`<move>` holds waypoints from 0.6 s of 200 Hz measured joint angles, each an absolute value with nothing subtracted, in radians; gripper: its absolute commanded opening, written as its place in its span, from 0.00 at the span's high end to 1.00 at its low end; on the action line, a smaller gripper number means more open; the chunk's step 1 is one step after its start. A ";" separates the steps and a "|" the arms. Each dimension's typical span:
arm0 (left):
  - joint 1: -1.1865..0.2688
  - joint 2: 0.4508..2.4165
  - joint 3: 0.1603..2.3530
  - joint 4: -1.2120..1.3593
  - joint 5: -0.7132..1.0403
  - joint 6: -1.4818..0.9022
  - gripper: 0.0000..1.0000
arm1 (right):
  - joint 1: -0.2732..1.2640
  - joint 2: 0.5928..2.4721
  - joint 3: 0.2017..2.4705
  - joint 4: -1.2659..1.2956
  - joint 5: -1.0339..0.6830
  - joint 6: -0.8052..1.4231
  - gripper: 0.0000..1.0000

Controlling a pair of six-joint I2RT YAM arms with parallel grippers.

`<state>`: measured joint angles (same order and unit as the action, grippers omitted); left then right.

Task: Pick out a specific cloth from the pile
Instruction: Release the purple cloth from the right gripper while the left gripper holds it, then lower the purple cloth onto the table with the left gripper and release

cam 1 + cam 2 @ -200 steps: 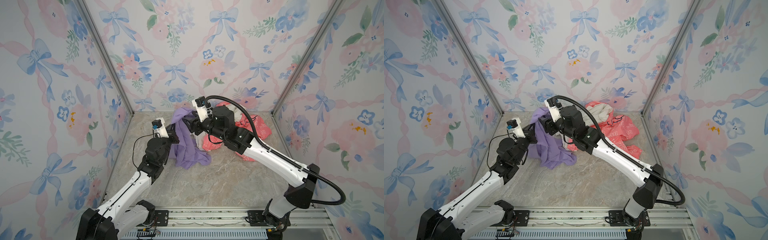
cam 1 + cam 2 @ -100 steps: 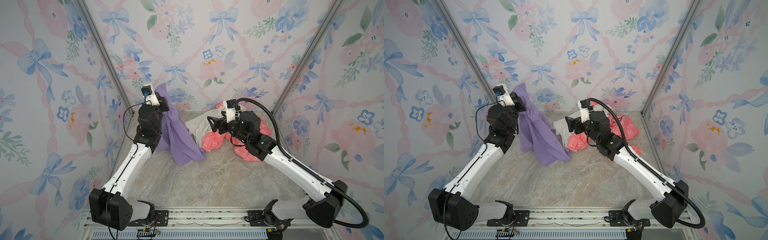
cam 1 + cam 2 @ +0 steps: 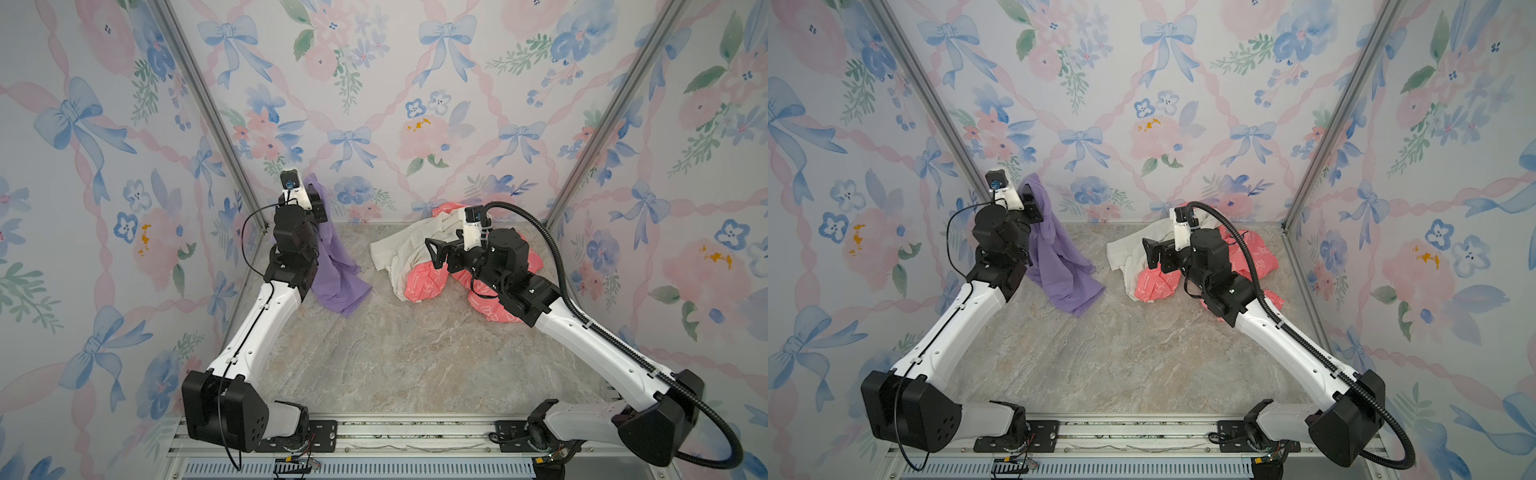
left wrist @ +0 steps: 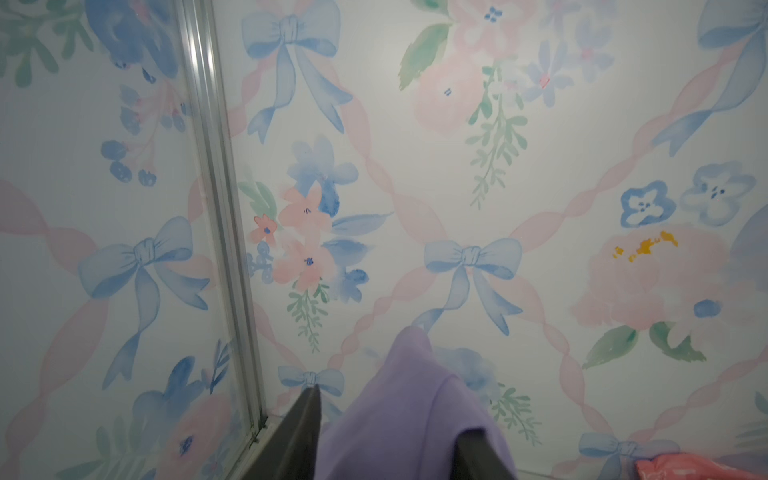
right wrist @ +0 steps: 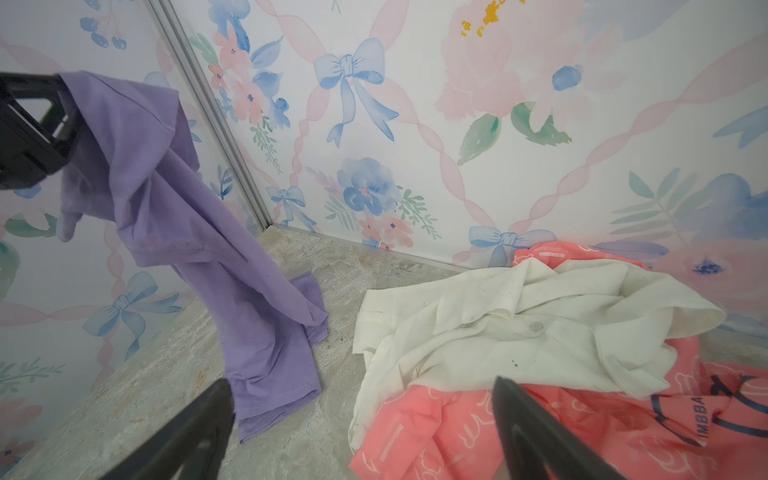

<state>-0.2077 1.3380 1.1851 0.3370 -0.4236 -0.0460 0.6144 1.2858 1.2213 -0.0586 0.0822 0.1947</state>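
The lavender cloth (image 3: 1035,188) lies over a finger of my open left gripper, so I should lower the gripper and pull back over the front marble (image 3: 1025,321) to slip free.
The lavender cloth (image 3: 336,270) (image 3: 1059,266) hangs near the back left corner, apart from the pile. Its top is draped over my left gripper (image 3: 314,203) (image 3: 1032,205) and its lower end lies on the table. In the left wrist view the jaws stand apart with the cloth (image 4: 399,415) between them and lapped over one finger (image 4: 478,453). The pile lies at the back right: a cream-white garment (image 3: 403,249) (image 5: 519,332) on a coral-pink printed cloth (image 3: 424,282) (image 5: 436,428). My right gripper (image 3: 436,249) (image 5: 361,382) hovers open over the pile's left edge, holding nothing.
Floral walls close in the marble table (image 3: 395,353) on three sides, with metal corner posts (image 3: 208,104) (image 3: 602,124). The left arm stands close to the left wall. A black cable (image 3: 540,232) arches over the right arm.
My left gripper's jaws have opened while the lavender cloth stays draped on it and sags lower. The right gripper has drawn back over the pile and opened wider.
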 measured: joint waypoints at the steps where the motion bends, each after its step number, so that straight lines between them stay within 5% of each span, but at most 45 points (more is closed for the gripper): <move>1: -0.208 1.337 1.180 0.338 -0.423 -0.047 0.10 | 0.614 1.285 1.220 -0.059 0.082 0.194 0.03; 14: -0.208 1.315 1.088 0.334 -0.424 -0.072 0.02 | 0.599 1.264 1.200 -0.064 0.083 0.195 0.03; 120: -0.224 0.857 0.544 0.200 -0.258 -0.380 0.02 | 0.463 1.092 1.063 -0.191 0.116 0.195 0.03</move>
